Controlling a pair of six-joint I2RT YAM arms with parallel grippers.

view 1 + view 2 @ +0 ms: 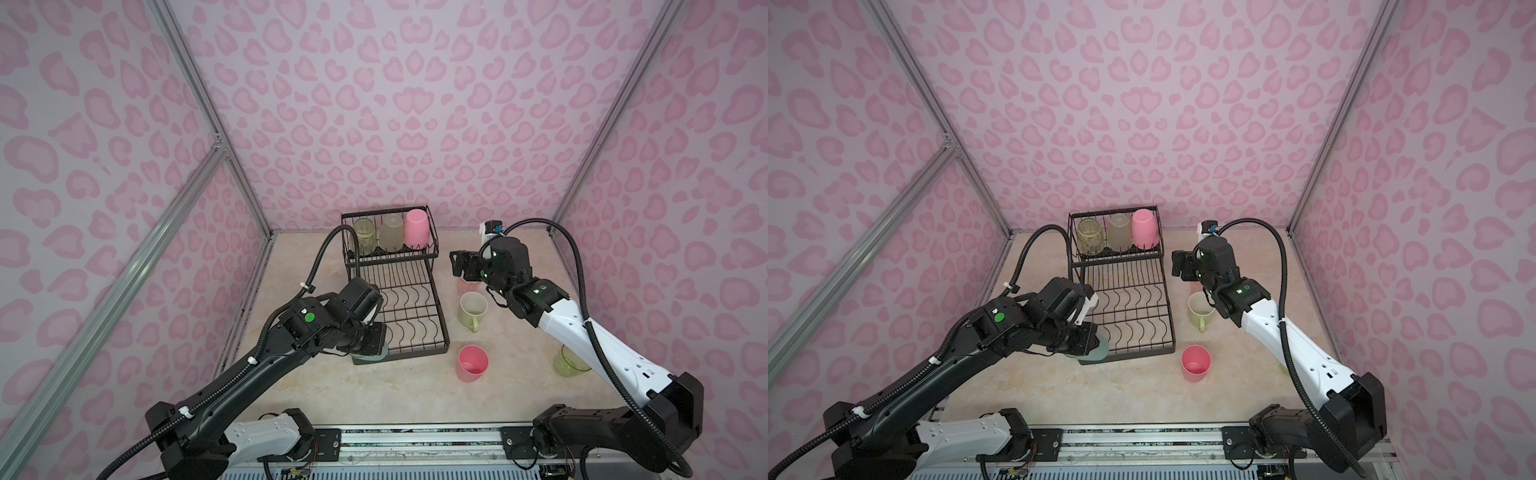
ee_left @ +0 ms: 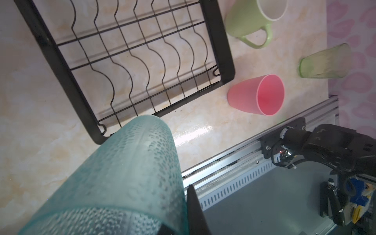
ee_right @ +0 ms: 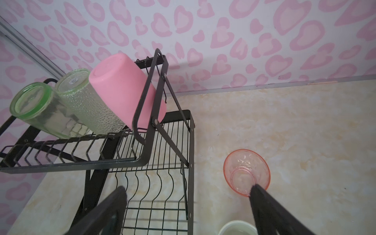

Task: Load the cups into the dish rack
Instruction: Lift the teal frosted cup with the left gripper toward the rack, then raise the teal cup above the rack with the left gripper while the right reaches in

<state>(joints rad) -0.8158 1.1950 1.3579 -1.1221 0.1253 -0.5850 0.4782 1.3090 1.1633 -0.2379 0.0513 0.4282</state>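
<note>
The teal cup's bottom (image 2: 152,121) is free and my right gripper (image 1: 459,263) is open, so my left gripper should keep bringing the cup there until my right gripper holds the cup's bottom.
My left gripper (image 2: 184,205) is shut on the wall of a translucent teal cup (image 2: 126,175), held at the near left corner of the black dish rack (image 1: 441,332). Three cups stand upside down in the rack's raised basket: yellow-green (image 1: 365,237), frosted grey (image 1: 392,232) and pink (image 1: 417,227). My right gripper (image 3: 188,188) hangs open to the right of the rack, above a pink-orange cup (image 3: 246,171). A pale green mug (image 1: 473,309), a pink cup (image 1: 472,362) and a yellow-green cup (image 1: 567,366) stand upright on the table.
The rack's lower tray (image 2: 223,50) holds only its wavy dividers. The right arm (image 1: 582,332) covers part of the yellow-green cup. Patterned walls close in the table at the back and both sides; a metal rail (image 1: 415,432) runs along the front edge.
</note>
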